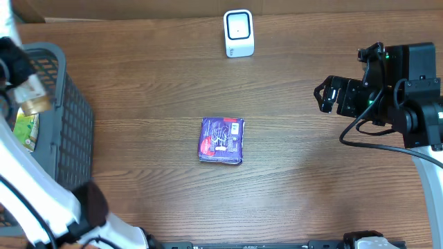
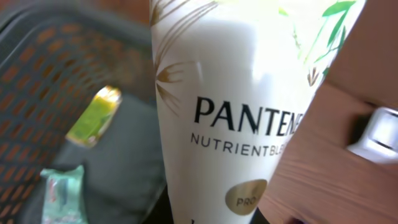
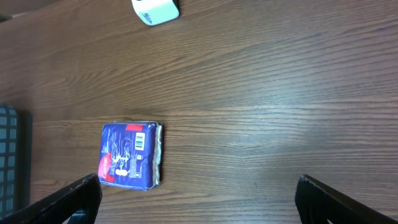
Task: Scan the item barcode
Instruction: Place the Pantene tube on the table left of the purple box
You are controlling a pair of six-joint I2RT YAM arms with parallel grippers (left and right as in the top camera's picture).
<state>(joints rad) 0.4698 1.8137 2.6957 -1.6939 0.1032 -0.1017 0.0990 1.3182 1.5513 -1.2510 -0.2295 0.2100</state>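
The white Pantene bottle is above the basket's rim, and the wood beside the purple packet is free, so my left gripper should keep going there and let go.
A white Pantene bottle fills the left wrist view, and my left gripper is shut around its middle above the basket at the table's left. In the overhead view the bottle shows only as a small pale shape by the arm. The white barcode scanner stands at the back middle of the table. A purple packet lies flat mid-table, barcode label facing up. My right gripper hovers open at the right, with the packet well away to its left.
The dark mesh basket holds a green packet and a mint-coloured packet. The scanner shows at the top of the right wrist view. Bare wood lies between the purple packet and the right arm.
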